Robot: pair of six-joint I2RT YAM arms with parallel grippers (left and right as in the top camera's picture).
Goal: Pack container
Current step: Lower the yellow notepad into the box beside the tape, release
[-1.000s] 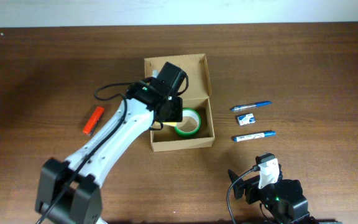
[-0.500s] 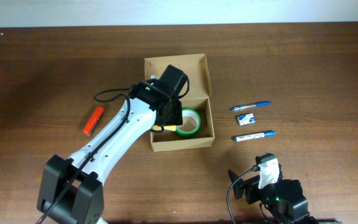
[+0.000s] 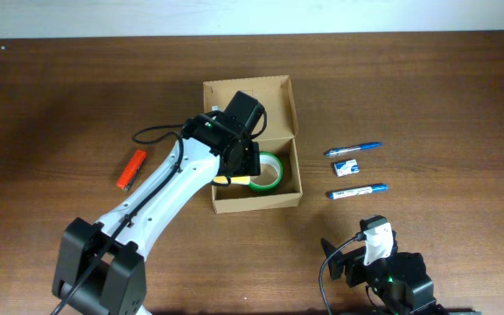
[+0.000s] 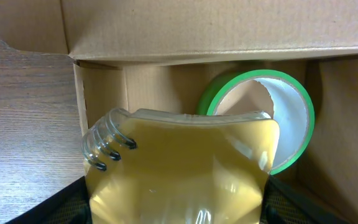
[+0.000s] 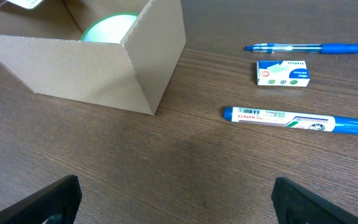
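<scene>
Next, my left gripper lets go of the notepad, then closes and gently pushes the notepad down beside the tape roll (image 4: pixel 206 99), because the notepad's edge (image 4: pixel 267 129) overlaps the green tape roll.
The container (image 3: pixel 283 105) is an open tan cardboard box at the table's middle, also in the left wrist view (image 4: pixel 185 28) and the right wrist view (image 5: pixel 104 68). A green tape roll (image 3: pixel 272 171) lies inside it (image 4: pixel 291 118). My left gripper (image 3: pixel 237 171) is shut on a yellow spiral notepad (image 4: pixel 179 171) and holds it over the box's left part, its edge over the tape roll. My right gripper (image 5: pixel 173 199) is open and empty, low over the table near the front edge (image 3: pixel 379 249).
An orange-red stapler (image 3: pixel 131 169) lies left of the box. Right of the box lie a blue pen (image 3: pixel 353 150), a small white and blue box (image 3: pixel 346 166) and a blue marker (image 3: pixel 357 191), all seen in the right wrist view too.
My left gripper has moved slightly down and forward into the box with the notepad, now covering more of the tape roll. The right arm has not moved.
</scene>
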